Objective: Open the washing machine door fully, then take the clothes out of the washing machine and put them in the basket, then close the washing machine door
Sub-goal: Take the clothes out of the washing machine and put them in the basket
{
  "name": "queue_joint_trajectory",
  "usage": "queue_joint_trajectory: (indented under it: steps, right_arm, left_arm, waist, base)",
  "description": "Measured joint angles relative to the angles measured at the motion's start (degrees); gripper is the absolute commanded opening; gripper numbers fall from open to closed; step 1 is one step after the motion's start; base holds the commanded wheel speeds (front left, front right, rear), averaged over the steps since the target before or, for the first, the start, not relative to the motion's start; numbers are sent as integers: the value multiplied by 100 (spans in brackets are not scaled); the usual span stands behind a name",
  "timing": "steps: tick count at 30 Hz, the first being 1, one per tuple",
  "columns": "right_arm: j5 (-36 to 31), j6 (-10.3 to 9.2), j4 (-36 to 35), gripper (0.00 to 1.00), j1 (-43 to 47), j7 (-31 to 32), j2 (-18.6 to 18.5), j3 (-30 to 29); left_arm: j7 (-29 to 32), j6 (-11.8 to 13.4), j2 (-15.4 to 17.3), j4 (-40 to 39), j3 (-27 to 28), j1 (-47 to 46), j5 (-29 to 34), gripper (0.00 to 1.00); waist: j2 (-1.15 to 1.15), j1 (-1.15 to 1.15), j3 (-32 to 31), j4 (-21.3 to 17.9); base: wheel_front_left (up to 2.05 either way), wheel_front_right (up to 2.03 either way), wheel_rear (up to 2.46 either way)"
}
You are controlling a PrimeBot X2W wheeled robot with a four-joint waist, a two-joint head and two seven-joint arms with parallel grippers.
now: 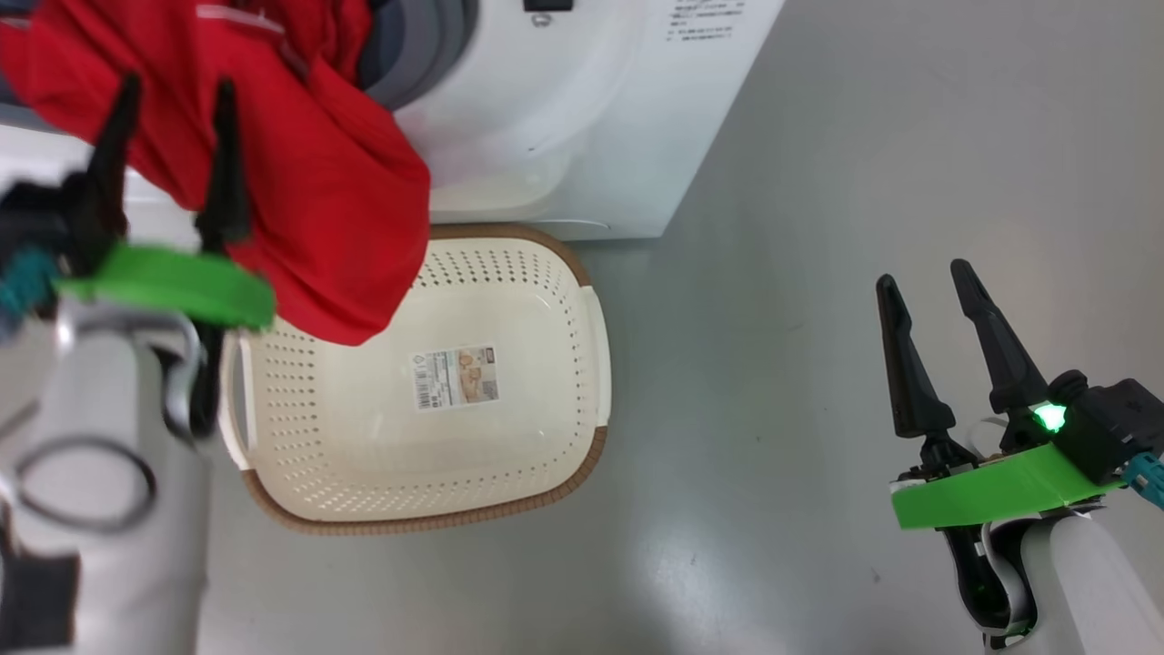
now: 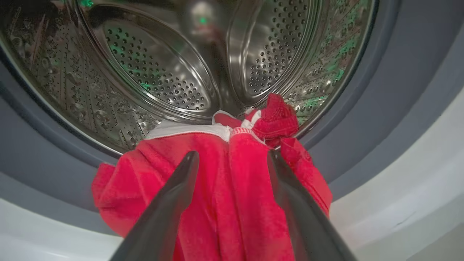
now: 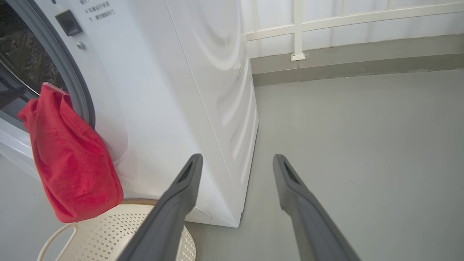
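My gripper will pull the hanging red clothes (image 1: 333,224) out, and the small red heap (image 2: 276,120) should stay in the drum, because it lies crumpled beyond the white trim of the hanging clothes.
Red clothes (image 1: 318,182) hang out of the washing machine (image 1: 582,136) mouth, draped over the grey gasket (image 2: 380,108) and down above the basket (image 1: 546,300). My left gripper (image 1: 175,86) is open at the mouth, its fingers spread over the hanging red fabric (image 2: 232,203), tips near the white trim. A small red bunch lies at the drum (image 2: 156,72) lip. My right gripper (image 1: 923,273) is open over bare floor, well right of the basket. The right wrist view has the clothes (image 3: 72,163) dangling over the basket (image 3: 108,232). The washing machine door is out of view.
The cream basket stands on the grey floor (image 1: 818,182) right against the machine's front. A white railing (image 3: 297,32) and a low wall run behind the machine's side (image 3: 163,90). Open floor stretches to the right.
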Motion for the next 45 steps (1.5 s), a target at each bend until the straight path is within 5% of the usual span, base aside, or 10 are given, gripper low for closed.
queue_joint_trajectory:
  steps: [13, 21, 25, 38, 45]
  right_arm:
    - [0, 0, -58, 100, -81, -1, 110, -26]
    - [0, 0, -74, 100, -170, -1, 131, 5]
    - [0, -1, -73, 100, -224, -1, 135, 38]
    - [0, 0, -60, 100, -235, -1, 142, 21]
    - [0, 0, -37, 100, -212, -1, 146, -32]
  left_arm:
    - [386, 126, 608, 2833, -515, -2175, 328, 100]
    - [671, 210, 687, 3823, -613, -2814, 365, 100]
    - [659, 210, 703, 4064, -682, -2904, 370, 0]
    - [62, 170, 625, 4083, -504, -2935, -12, 0]
    - [37, 94, 380, 2137, 96, -2060, -513, 0]
  waist:
    - [0, 0, 343, -283]
    - [0, 0, 417, -355]
    - [0, 0, 423, -374]
    - [0, 0, 316, -348]
    - [0, 0, 119, -259]
  base:
    - [0, 0, 0]
    - [0, 0, 0]
    - [0, 0, 0]
    - [0, 0, 0]
    - [0, 0, 0]
